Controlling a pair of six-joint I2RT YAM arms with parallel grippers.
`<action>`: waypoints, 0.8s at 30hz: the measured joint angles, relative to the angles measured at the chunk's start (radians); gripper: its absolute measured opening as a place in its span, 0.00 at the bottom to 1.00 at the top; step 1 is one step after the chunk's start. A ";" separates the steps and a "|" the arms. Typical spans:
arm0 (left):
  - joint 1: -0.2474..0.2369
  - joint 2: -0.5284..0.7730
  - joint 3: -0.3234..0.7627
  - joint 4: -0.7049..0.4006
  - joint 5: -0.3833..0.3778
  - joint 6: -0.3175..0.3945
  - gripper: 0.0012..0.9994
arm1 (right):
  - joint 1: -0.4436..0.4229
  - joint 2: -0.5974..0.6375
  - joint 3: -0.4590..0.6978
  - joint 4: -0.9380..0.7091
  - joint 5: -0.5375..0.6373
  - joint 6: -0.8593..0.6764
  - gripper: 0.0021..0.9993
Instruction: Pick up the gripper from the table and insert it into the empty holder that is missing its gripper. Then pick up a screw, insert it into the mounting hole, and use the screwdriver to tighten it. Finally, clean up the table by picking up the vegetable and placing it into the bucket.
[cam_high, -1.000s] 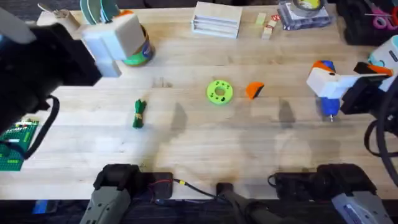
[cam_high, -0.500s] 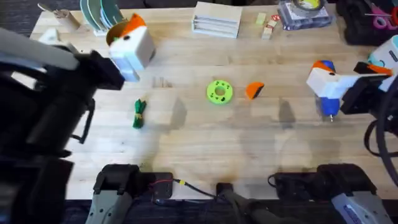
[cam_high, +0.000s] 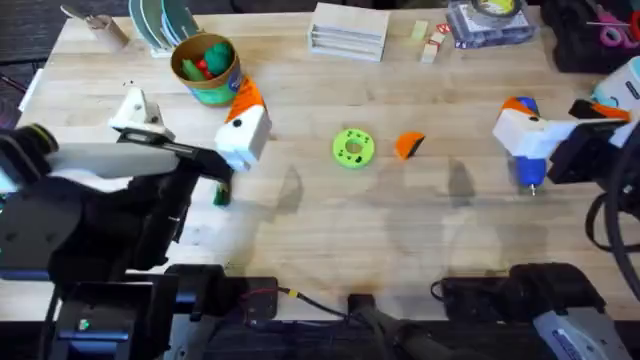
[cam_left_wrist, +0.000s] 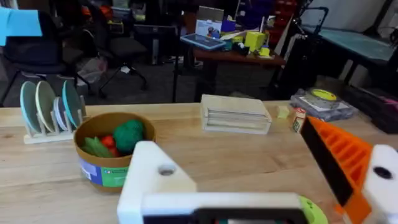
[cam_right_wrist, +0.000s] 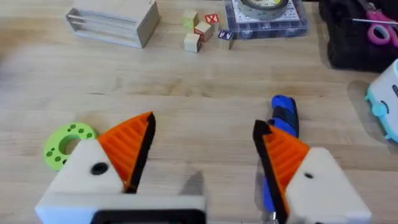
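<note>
I expect the small orange gripper (cam_high: 409, 145) to stay in the empty holder when I put it in, even unscrewed, because it matches the fitted orange tip (cam_high: 246, 97).
The small orange fingertip (cam_high: 408, 145) lies on the table just right of a lime-green disc (cam_high: 352, 147). My left gripper (cam_high: 243, 118) hovers between the bucket (cam_high: 205, 68) and the disc, open and empty. In the left wrist view its left finger is the bare white holder (cam_left_wrist: 155, 180), and its other finger carries an orange tip (cam_left_wrist: 339, 162). A green vegetable (cam_high: 220, 194) lies partly under the left arm. My right gripper (cam_right_wrist: 205, 127) is open at the far right over the blue screwdriver (cam_right_wrist: 283, 118), which lies on the table by one finger.
The bucket (cam_left_wrist: 109, 149) holds green and red toy vegetables. A dish rack (cam_high: 160, 22) stands at the back left, a wooden box (cam_high: 348, 30) at the back middle, small blocks (cam_high: 430, 40) and a clear case (cam_high: 490, 20) at the back right.
The left arm has dropped away from the camera. Its gripper has moved right and toward the front, from over the bucket to beside the disc, and now covers part of the vegetable. The right arm is still.
</note>
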 joint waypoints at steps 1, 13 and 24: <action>0.000 -0.017 -0.013 0.001 0.003 0.000 0.99 | 0.000 0.000 0.000 0.000 0.000 0.000 0.99; 0.000 -0.177 -0.107 0.022 0.006 0.000 0.99 | 0.000 0.000 0.000 0.000 0.000 0.000 0.99; 0.000 -0.177 -0.108 0.055 0.002 0.000 0.99 | 0.000 0.000 0.000 0.000 0.000 0.000 0.99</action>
